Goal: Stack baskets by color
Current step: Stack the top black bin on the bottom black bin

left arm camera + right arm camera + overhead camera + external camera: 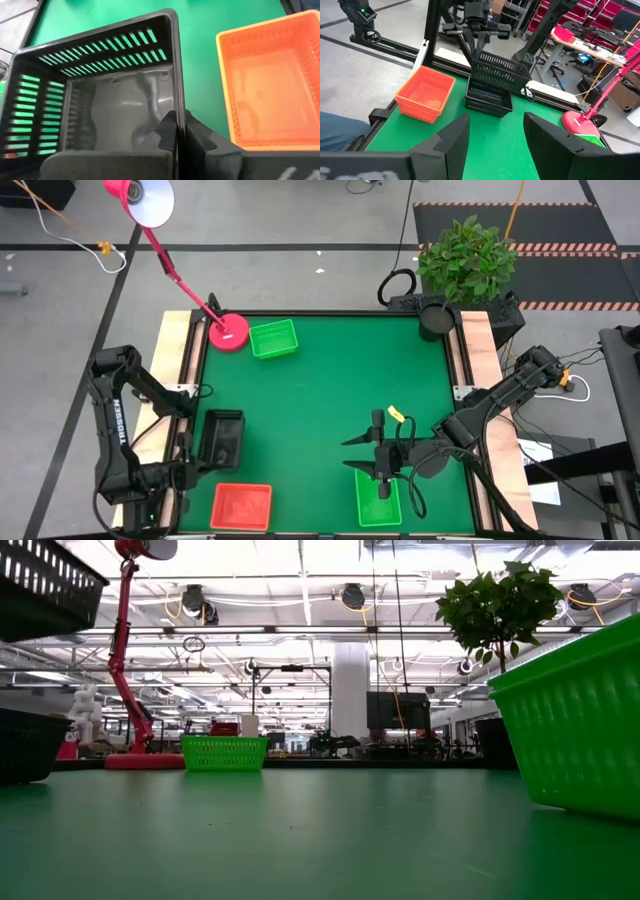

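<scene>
The held black basket (501,72) is lined up lengthwise over the lower black basket (487,101). My left gripper should go on lowering it until one basket sits inside the other, before it lets go.
My left gripper (178,139) is shut on a black basket (222,436) at the table's left side. It holds that basket tilted (498,70) above a second black basket (489,102), which stands on the mat. A red-orange basket (241,506) sits near the front edge, beside them. One green basket (273,338) stands at the far side next to the pink lamp base (229,332). Another green basket (378,500) sits at the near right. My right gripper (495,145) hovers open just beyond it, with nothing between its fingers. My left gripper holds the black basket by the rim of the wall that faces the red-orange basket (176,107). One finger is inside the basket and one outside. The fingers come slanting down from the near left. The basket is lifted clear and tilted, over the lower black basket.
A potted plant (465,258) stands at the table's far right corner. The red lamp arm (180,275) rises from its base at the far left. The green mat (330,390) is bare in the middle.
</scene>
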